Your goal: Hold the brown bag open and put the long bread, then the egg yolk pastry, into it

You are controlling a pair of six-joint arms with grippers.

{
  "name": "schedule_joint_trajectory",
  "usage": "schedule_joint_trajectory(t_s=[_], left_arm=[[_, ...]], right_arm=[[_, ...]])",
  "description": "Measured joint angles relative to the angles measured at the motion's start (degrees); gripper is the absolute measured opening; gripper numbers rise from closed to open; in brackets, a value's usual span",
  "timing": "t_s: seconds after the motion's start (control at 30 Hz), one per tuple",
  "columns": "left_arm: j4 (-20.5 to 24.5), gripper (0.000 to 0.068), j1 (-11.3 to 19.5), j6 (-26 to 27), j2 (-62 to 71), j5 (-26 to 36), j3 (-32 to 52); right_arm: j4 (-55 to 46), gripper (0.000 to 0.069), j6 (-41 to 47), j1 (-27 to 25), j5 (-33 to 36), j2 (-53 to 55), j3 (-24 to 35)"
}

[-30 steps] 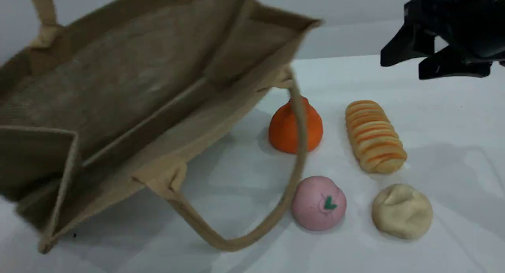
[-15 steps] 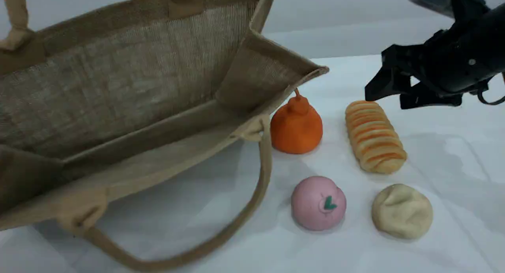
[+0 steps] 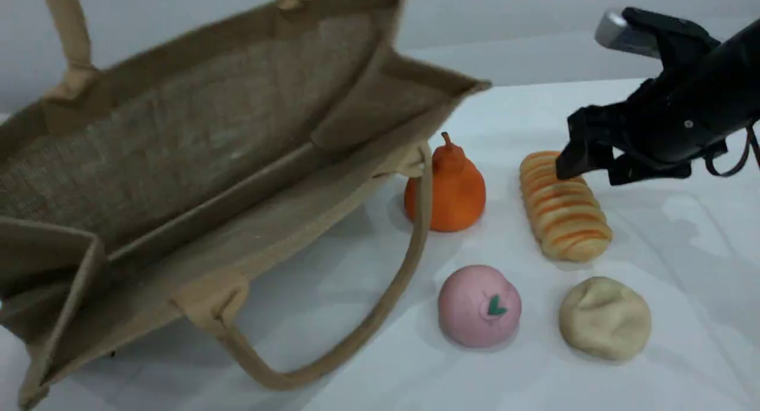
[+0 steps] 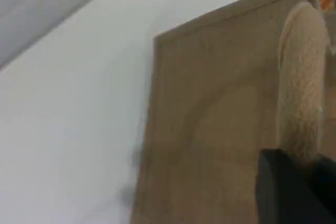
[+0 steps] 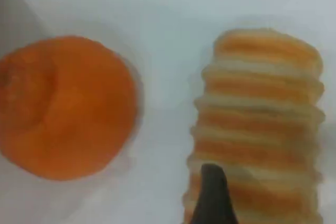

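The egg yolk pastry [image 3: 605, 319] has shallow dents [image 3: 597, 301] creasing its top, so I expect it to squash inward around my right gripper's fingers when I carry it.
The brown bag [image 3: 196, 144] lies tilted at the left with its mouth gaping toward the food. Its back handle [image 3: 68, 31] runs up out of the scene view. In the left wrist view my left gripper [image 4: 302, 174] is shut on that beige handle [image 4: 302, 77], above the bag's wall [image 4: 210, 129]. The long bread [image 3: 564, 212] lies on the table right of centre. My right gripper [image 3: 597, 167] hangs open just over its far end, and one fingertip [image 5: 212, 195] shows over the long bread [image 5: 257, 129]. The egg yolk pastry [image 3: 604, 318] sits in front of the bread.
An orange pear-shaped item [image 3: 446, 188] stands between the bag's mouth and the bread, also the orange item [image 5: 65, 106] in the right wrist view. A pink ball [image 3: 479, 305] lies left of the pastry. The bag's front handle [image 3: 380, 304] droops onto the white table [image 3: 683, 250].
The right gripper has come down and to the left, from high at the right to just over the bread's far end. The bag has swung and tilted while held; the food has not moved.
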Motion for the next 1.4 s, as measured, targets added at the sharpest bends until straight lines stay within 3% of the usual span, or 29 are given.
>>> schedule_joint_trajectory(t_s=[0.17,0.4,0.47,0.6,0.67,0.87,0.97,1.07,1.2,1.3,1.4], left_arm=[[-2.63,0.0092,0.00,0.28,0.74,-0.15,0.00],[-2.63,0.0091,0.00,0.42,0.74,-0.10,0.00],[-2.63,0.0091,0.00,0.46,0.74,-0.05,0.00],[-2.63,0.0091,0.00,0.46,0.74,-0.05,0.00],[-2.63,0.0091,0.00,0.48,0.74,-0.05,0.00],[-2.63,0.0091,0.00,0.70,0.74,-0.25,0.00],[-2.58,0.0091,0.00,0.70,0.78,-0.17,0.00],[-1.34,0.0091,0.00,0.70,0.78,-0.05,0.00],[-1.10,0.0091,0.00,0.70,0.78,-0.11,0.00],[-1.22,0.0091,0.00,0.70,0.78,-0.92,0.00],[-1.26,0.0091,0.00,0.70,0.78,-1.20,0.00]], right_arm=[[-0.07,0.0460,0.00,0.00,1.87,3.10,-1.42],[0.57,0.0445,-0.04,-0.06,5.14,8.36,-3.23],[0.57,0.0398,-0.04,-0.06,5.14,8.59,-3.28],[0.04,0.0195,0.01,0.00,4.65,8.14,-3.17],[-0.21,0.0130,0.01,-0.06,4.25,7.48,-3.09],[-2.96,0.0118,4.50,-1.45,-3.73,-1.24,0.57],[-5.96,0.0107,6.92,-2.73,-4.59,-8.76,3.78],[-7.05,0.0099,10.63,-3.04,-1.81,-17.04,7.43],[-7.52,0.0099,16.48,-1.67,8.27,-27.70,11.80],[-7.65,0.0099,19.12,2.14,17.02,-33.04,14.22],[-6.72,0.0097,21.72,7.57,20.37,-34.56,14.58]])
